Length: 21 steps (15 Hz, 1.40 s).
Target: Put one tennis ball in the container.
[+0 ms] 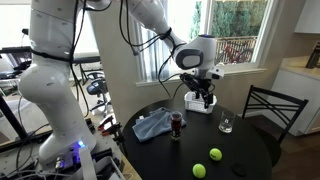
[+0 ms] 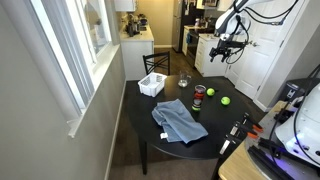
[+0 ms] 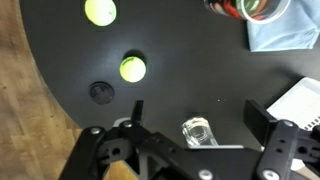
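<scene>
My gripper should first move across toward the tennis ball (image 1: 215,154) near the black disc, because it is empty and hanging above the clear glass (image 1: 226,121), away from both tennis balls.
Two yellow-green tennis balls lie on the black round table: one (image 1: 215,154) (image 2: 210,93) (image 3: 132,68) and a second (image 1: 199,170) (image 2: 225,100) (image 3: 100,12) close by. The white slotted container (image 1: 200,104) (image 2: 151,86) stands at the table's window side; only its corner (image 3: 300,100) shows in the wrist view. My gripper (image 1: 200,85) (image 2: 228,45) (image 3: 198,115) is open and empty. It hangs high above the table, over the clear glass, apart from the balls and the container.
A clear drinking glass (image 1: 226,125) (image 2: 184,81) (image 3: 198,131), a tennis ball can (image 1: 177,124) (image 2: 199,95) and a crumpled blue cloth (image 1: 152,125) (image 2: 178,120) are on the table. A small black disc (image 3: 101,92) lies near the balls. A black chair (image 1: 270,108) stands beside the table.
</scene>
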Each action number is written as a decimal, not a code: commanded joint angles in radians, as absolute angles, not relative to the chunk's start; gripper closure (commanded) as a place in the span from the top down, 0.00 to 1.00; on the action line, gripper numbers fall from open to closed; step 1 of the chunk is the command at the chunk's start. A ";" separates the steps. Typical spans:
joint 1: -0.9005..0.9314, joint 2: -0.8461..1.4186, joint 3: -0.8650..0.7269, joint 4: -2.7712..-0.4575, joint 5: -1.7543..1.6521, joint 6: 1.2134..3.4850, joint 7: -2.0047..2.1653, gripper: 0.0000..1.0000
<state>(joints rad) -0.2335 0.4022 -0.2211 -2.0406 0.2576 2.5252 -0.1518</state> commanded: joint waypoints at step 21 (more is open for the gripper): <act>-0.286 0.503 -0.207 -1.960 0.186 2.594 -0.050 1.00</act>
<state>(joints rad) -0.2679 0.4711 -0.2204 -2.0097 0.2023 2.6127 -0.0960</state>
